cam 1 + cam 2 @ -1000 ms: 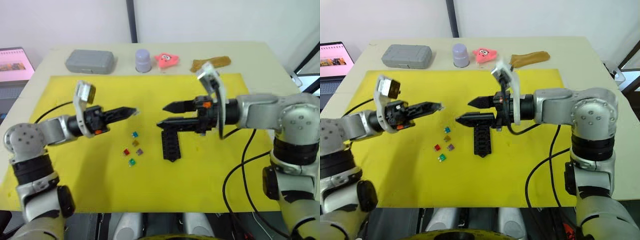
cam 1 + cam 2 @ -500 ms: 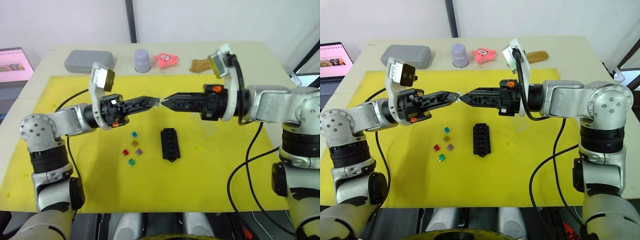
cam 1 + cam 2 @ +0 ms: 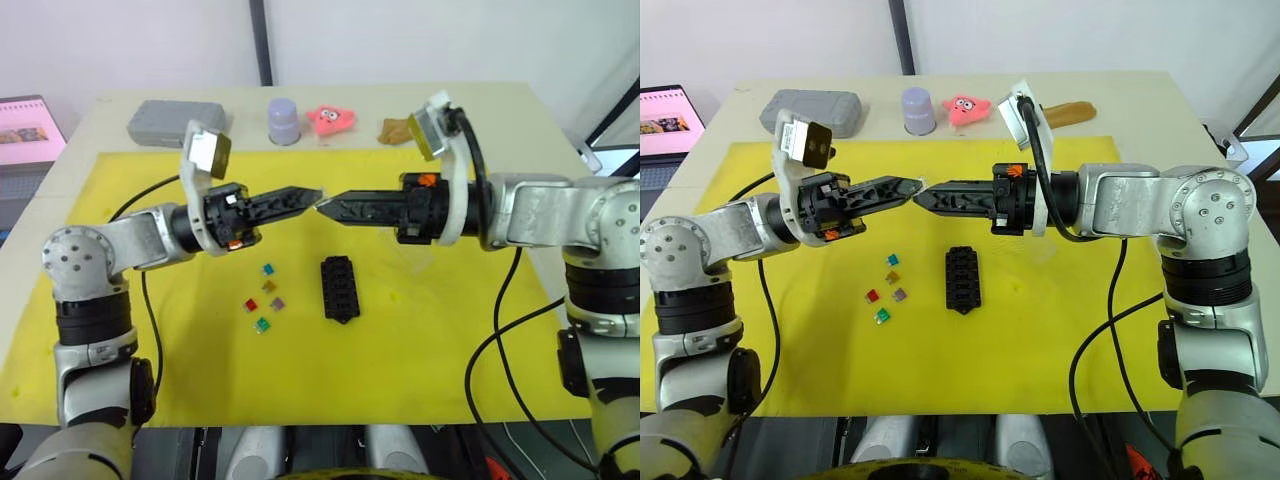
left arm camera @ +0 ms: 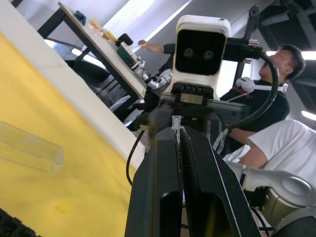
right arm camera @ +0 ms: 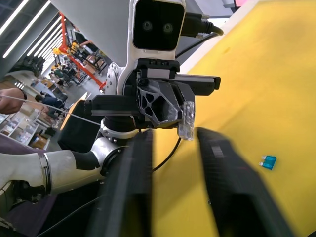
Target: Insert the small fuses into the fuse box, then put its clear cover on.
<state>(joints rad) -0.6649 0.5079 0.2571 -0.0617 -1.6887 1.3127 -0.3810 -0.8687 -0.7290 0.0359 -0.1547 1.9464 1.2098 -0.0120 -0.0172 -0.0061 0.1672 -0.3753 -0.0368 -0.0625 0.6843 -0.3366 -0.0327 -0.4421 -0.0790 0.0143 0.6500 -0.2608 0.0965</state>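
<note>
The clear-grey fuse [image 5: 186,121] will sink low and stay seated when I push it in, because narrow slots [image 3: 340,286] run between the raised bars of the black fuse box.
My left gripper [image 3: 315,196] hovers above the yellow mat [image 3: 420,340], shut on a tiny clear-grey fuse [image 5: 186,121] that sticks out past its tips [image 4: 176,122]. My right gripper [image 3: 323,204] points straight at it, tip to tip. In the right wrist view its fingers [image 5: 140,163] stand apart on either side of the fuse, not touching it. The black fuse box [image 3: 339,288] lies on the mat below them. Several small fuses lie left of it, among them teal [image 3: 268,268], red [image 3: 251,304] and green [image 3: 263,324]. The clear cover [image 4: 29,148] lies flat on the mat.
At the table's far edge stand a grey case [image 3: 176,121], a lavender cup [image 3: 284,120], a pink toy [image 3: 334,119] and a brown object [image 3: 398,129]. A laptop [image 3: 25,130] sits at the far left. People show behind the table in the wrist views.
The right gripper has left the fuse box, risen and turned, and its fingers have narrowed. The left gripper has lifted its fuse toward the middle. The two tips now meet.
</note>
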